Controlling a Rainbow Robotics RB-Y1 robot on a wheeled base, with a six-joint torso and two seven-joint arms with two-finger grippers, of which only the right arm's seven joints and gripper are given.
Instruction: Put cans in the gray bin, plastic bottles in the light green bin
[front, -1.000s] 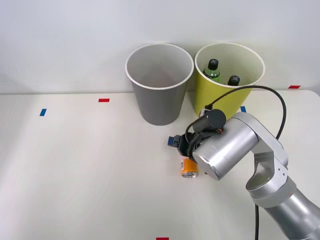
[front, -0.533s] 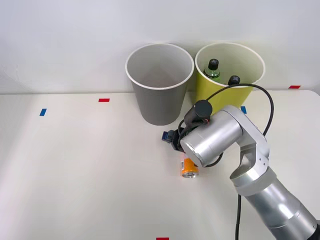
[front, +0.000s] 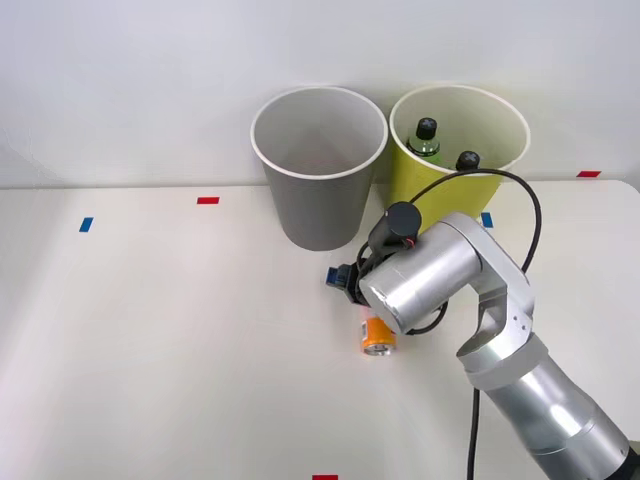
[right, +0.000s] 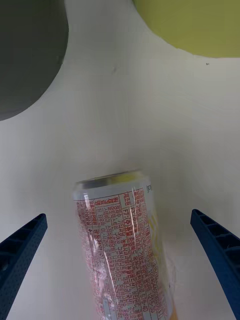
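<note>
My gripper will drop the slim can in, and the can will go down out of sight, because the gray bin's tall near side hides the bin's bottom.
A slim can lies on its side on the white table, pale with red print; its orange end and silver base peek out from under my arm in the front view. My right gripper is open, one blue finger on each side of the can, not touching it. The gray bin stands just beyond, with the light green bin to its right. Two black-capped plastic bottles stand inside the light green bin.
Small red tape marks and blue tape marks lie on the table. A black cable loops over my silver forearm. A plain wall rises behind the bins.
My right arm has swung left and toward the gray bin, mostly in the first half second. The can has stayed where it lay.
</note>
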